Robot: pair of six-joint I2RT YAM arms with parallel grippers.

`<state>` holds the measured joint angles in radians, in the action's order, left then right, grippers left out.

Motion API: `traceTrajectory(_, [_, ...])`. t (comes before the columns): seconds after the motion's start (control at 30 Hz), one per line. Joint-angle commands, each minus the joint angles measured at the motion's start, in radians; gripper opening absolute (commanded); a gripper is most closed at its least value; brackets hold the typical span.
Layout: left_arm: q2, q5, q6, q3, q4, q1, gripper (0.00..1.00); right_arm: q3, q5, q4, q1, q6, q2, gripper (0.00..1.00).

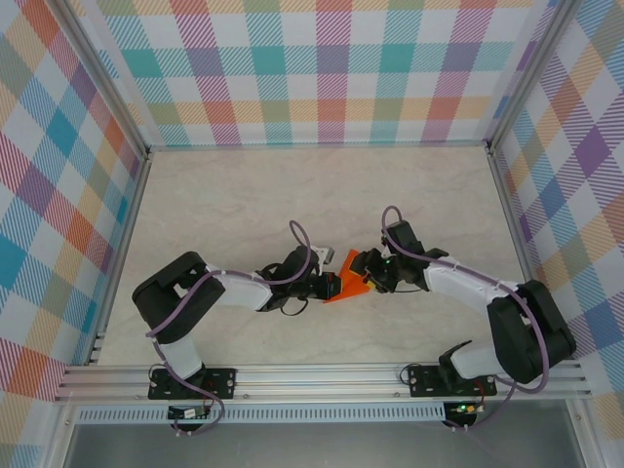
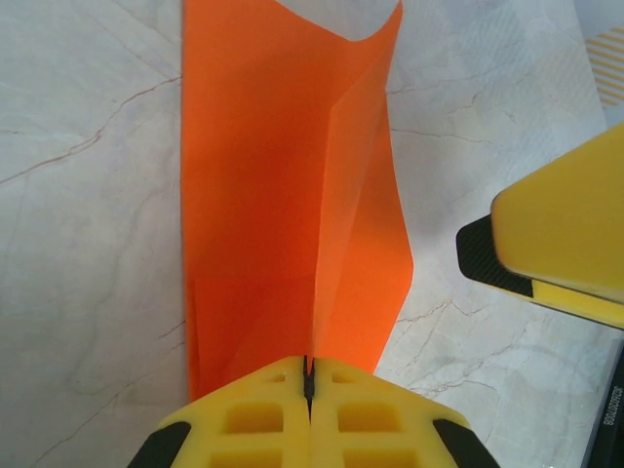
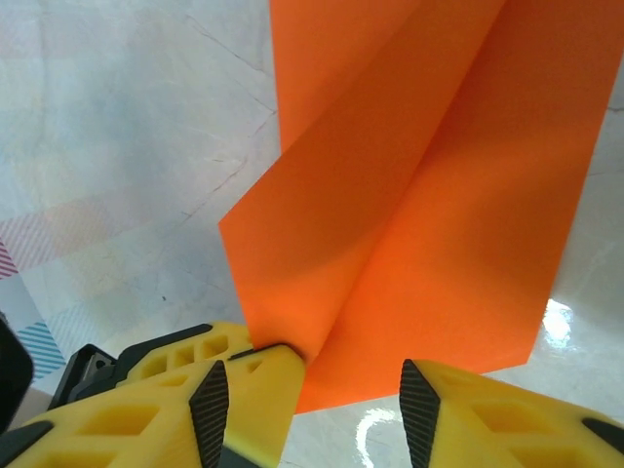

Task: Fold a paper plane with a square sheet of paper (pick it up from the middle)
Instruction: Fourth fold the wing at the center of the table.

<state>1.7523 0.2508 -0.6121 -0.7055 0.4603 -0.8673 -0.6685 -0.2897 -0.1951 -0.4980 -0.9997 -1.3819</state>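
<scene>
The flap in my left gripper [image 2: 349,166] is sticking up off the sheet, so next I lay it along the sheet's long edge [image 2: 187,253] and hold it down with my right gripper.
The square sheet of paper [image 1: 348,286] is bright orange and folded along a centre crease, lying on the tabletop between the two arms with one flap lifted. My left gripper [image 1: 332,284] is shut on it. In the left wrist view the yellow jaws [image 2: 309,375] pinch the crease at the near end of the paper [image 2: 283,195], whose two flaps spread away. My right gripper [image 1: 367,272] is open. In the right wrist view the ribbed pads stand apart, and the paper [image 3: 419,195] lies on the table just ahead of them. A right finger [image 2: 561,229] shows beside the sheet.
The marble-patterned tabletop [image 1: 292,195] stretches behind the arms. Checkered walls [image 1: 331,68] close it on three sides. An aluminium rail [image 1: 322,375] runs along the near edge, carrying both arm bases.
</scene>
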Motion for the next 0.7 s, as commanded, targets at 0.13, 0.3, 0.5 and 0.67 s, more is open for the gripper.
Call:
traceTrajectory(0.13, [-0.024,-0.012,-0.047,0.037,0.071,0.014,0.05,-0.031,-0.026,0.041,0.004,0.023,-0.077,0.46])
traceTrajectory(0.3, [-0.019,-0.004,-0.059,0.037,0.076,0.018,0.06,-0.047,-0.032,0.069,0.004,0.024,-0.126,0.45])
traceTrajectory(0.5, [-0.018,0.004,-0.071,0.04,0.08,0.025,0.06,-0.077,-0.034,0.073,0.003,0.031,-0.178,0.44])
traceTrajectory(0.67, [-0.031,0.006,-0.081,0.037,0.071,0.03,0.13,-0.089,-0.025,0.057,0.004,0.034,-0.21,0.43])
